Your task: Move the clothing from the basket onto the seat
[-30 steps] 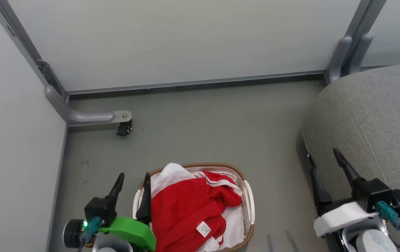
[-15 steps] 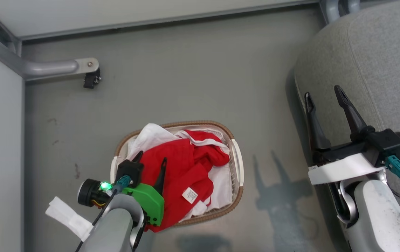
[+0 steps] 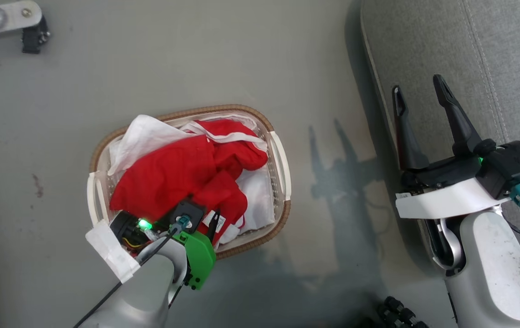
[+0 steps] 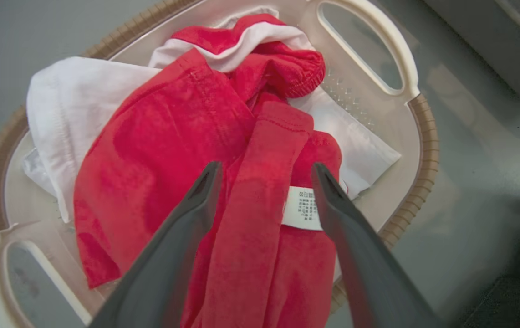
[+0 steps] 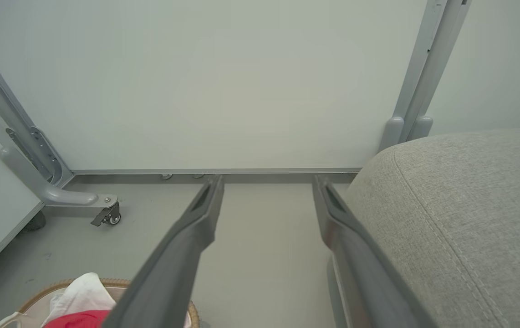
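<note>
My gripper will lift the labelled red clothing (image 3: 221,198) away. That clothing overlaps a white-trimmed red piece (image 3: 236,135), so the white-trimmed piece will stay in the basket.
The basket (image 3: 282,164), white with a brown woven rim, stands on the grey floor; in the left wrist view the basket (image 4: 424,136) sits just below the fingers. The clothing (image 3: 173,171), red with white trim, lies heaped in it over loose white cloth (image 3: 135,134). My left gripper (image 4: 265,166) is open and points down at the clothing (image 4: 164,127), its fingers to either side of a red fold beside the white label (image 4: 301,207). From the head, the left gripper (image 3: 207,222) hangs over the basket's near end. My right gripper (image 3: 416,84) is open and empty at the edge of the seat (image 3: 428,41).
A partition's metal foot with a caster (image 3: 32,34) stands far left on the floor, and the caster (image 5: 109,217) shows below the pale partition panels (image 5: 242,91). The seat (image 5: 460,205) rises at the right. Something dark (image 3: 401,314) lies at the bottom edge.
The head camera has tilted down, so the whole picture shifted. My left gripper has swung from beside the basket to above the red clothing, pointing down. The right gripper stays open by the seat's edge.
</note>
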`<state>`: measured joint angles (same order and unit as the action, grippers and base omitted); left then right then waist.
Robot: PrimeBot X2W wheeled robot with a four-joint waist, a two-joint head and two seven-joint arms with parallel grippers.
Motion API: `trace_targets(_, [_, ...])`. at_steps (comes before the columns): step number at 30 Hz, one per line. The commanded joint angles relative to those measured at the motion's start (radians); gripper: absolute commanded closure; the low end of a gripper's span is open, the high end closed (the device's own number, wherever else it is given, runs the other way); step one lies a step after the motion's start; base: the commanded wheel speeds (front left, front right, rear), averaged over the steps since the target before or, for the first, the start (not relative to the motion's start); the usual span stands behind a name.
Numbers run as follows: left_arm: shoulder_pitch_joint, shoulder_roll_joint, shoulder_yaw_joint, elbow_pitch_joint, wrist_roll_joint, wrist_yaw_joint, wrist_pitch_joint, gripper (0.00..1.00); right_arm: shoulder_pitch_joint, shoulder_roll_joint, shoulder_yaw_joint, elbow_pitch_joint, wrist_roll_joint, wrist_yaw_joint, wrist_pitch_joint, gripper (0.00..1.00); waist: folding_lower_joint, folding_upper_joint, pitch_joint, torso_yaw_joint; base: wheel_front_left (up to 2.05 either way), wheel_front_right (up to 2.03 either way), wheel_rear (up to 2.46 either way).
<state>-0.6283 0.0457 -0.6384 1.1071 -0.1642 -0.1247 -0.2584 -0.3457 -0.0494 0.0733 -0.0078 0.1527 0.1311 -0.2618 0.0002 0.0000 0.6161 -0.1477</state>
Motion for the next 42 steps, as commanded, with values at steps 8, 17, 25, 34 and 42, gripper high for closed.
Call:
trace_targets(8, [-0.1,0.009,-0.03,0.102,-0.008,0.018,0.02,0.0,-0.035,-0.002,0.027,-0.01,0.034,-0.001,-0.005,0.0,-0.0002,0.0,0.146,-0.095,0.0,0.0,0.0])
trace_targets(17, [-0.144,0.036,-0.008,0.151,-0.032,0.085,0.02,0.0,-0.049,-0.002,0.036,-0.008,0.052,-0.001,-0.005,0.0,-0.0002,0.0,0.177,-0.105,0.0,0.0,0.0])
trace_targets(25, [-0.132,0.044,0.003,0.171,-0.061,0.08,0.047,0.54,-0.057,-0.002,0.052,0.0,0.068,-0.001,-0.005,0.0,-0.0002,0.0,0.184,-0.109,0.0,0.0,0.0])
trace_targets(34, [-0.059,0.017,-0.001,0.145,-0.097,0.048,0.0,1.0,-0.026,-0.002,0.037,0.031,0.032,-0.001,-0.005,0.0,-0.0002,0.0,0.099,-0.07,0.0,0.0,0.0])
trace_targets(42, [0.038,0.01,0.025,-0.015,-0.136,0.031,-0.007,1.0,0.028,-0.003,-0.018,0.061,-0.035,-0.001,-0.005,0.0,-0.0002,0.0,-0.071,0.015,0.0,0.0,0.0])
